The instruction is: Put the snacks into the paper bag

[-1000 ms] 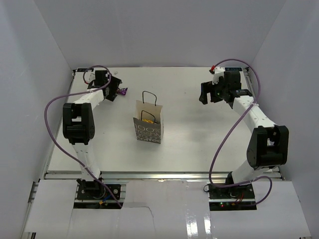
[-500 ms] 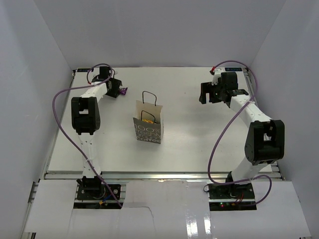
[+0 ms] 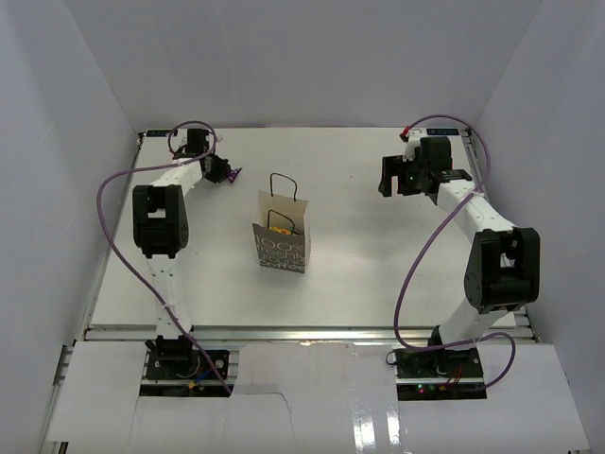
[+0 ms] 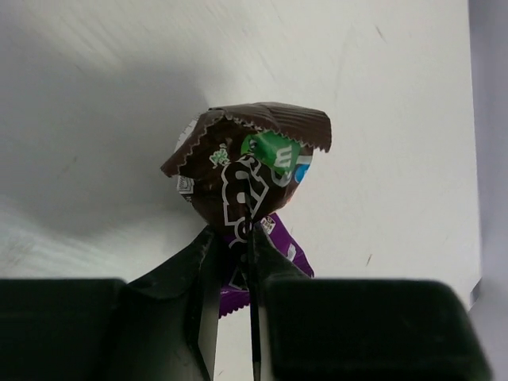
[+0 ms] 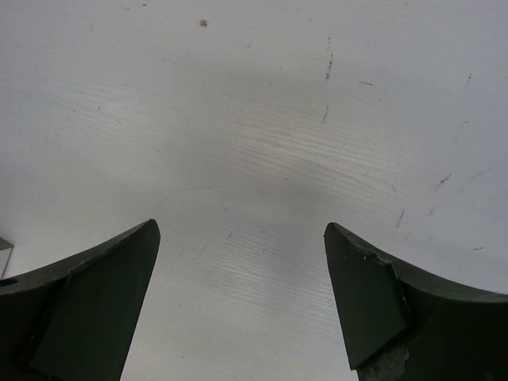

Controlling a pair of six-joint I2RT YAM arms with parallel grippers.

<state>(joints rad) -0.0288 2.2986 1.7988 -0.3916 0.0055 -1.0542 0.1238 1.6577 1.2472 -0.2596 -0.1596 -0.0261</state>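
Observation:
My left gripper has the dark brown snack packet [image 4: 248,171] in its shut fingers, and the paper bag's opening [image 3: 282,218] is open. My left gripper keeps going over that opening and lets go there.
My left gripper [image 4: 235,235] is shut on a dark brown snack packet [image 4: 248,155] with green and white print, which sticks up crumpled beyond the fingertips. A purple packet [image 4: 284,248] lies right under it; whether it is pinched too I cannot tell. From above, the left gripper [image 3: 218,170] sits at the far left of the table, with a purple packet [image 3: 233,174] at its tip. The paper bag [image 3: 282,248] stands upright mid-table with something yellow [image 3: 279,229] inside. My right gripper [image 3: 391,179] hangs open at the far right, and its wrist view shows the right gripper [image 5: 241,232] over bare table.
White walls close in the table on the left, back and right. The left arm's purple cable [image 3: 113,189] loops out toward the left wall. The bag's black handles [image 3: 282,180] stand up above its mouth. A metal rail [image 3: 302,333] runs along the near edge.
The left jaws went from open to shut on the dark packet, and the left arm stretched a little farther toward the back. The right arm has barely moved.

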